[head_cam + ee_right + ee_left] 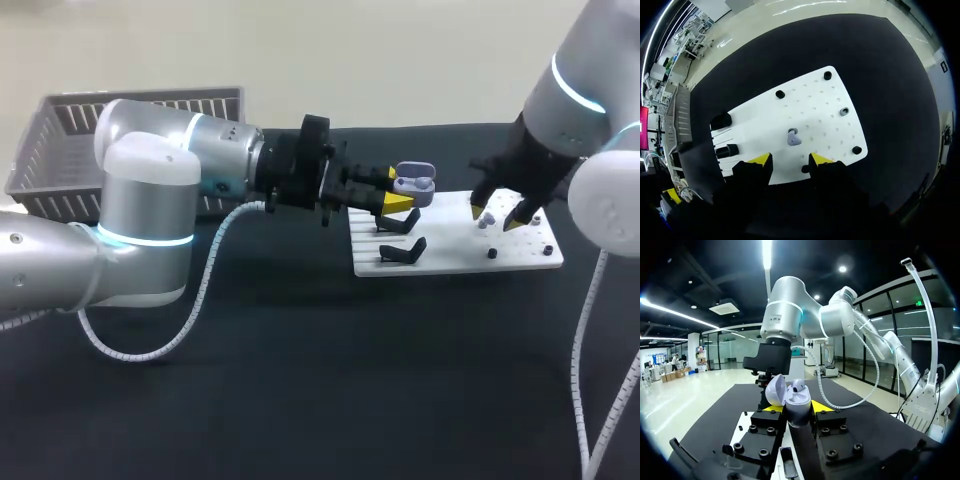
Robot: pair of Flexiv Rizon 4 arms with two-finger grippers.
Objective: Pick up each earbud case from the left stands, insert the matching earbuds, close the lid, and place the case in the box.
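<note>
A grey peg's rim (792, 130) shows a little beside the lavender earbud (794, 138). When I lift the earbud, it will come off and leave the peg standing.
My left gripper (397, 203) is shut on a lavender earbud case (412, 184), holding it above the left end of the white board (520, 262). In the left wrist view the case (798, 407) stands upright between the yellow tips of that gripper (792, 408), with its lid (775, 390) swung open. One lavender earbud (487, 219) lies on the board. My right gripper (497, 214) hangs just over it, open. In the right wrist view the earbud (793, 136) lies just ahead of the right gripper (790, 160), with nothing between the fingers.
Two black stands (401, 250) sit at the board's left end, below the held case. Small black pegs (492, 253) dot the board's right part. A grey slatted basket (60, 150) stands at the back left, behind my left arm. Black cloth covers the table.
</note>
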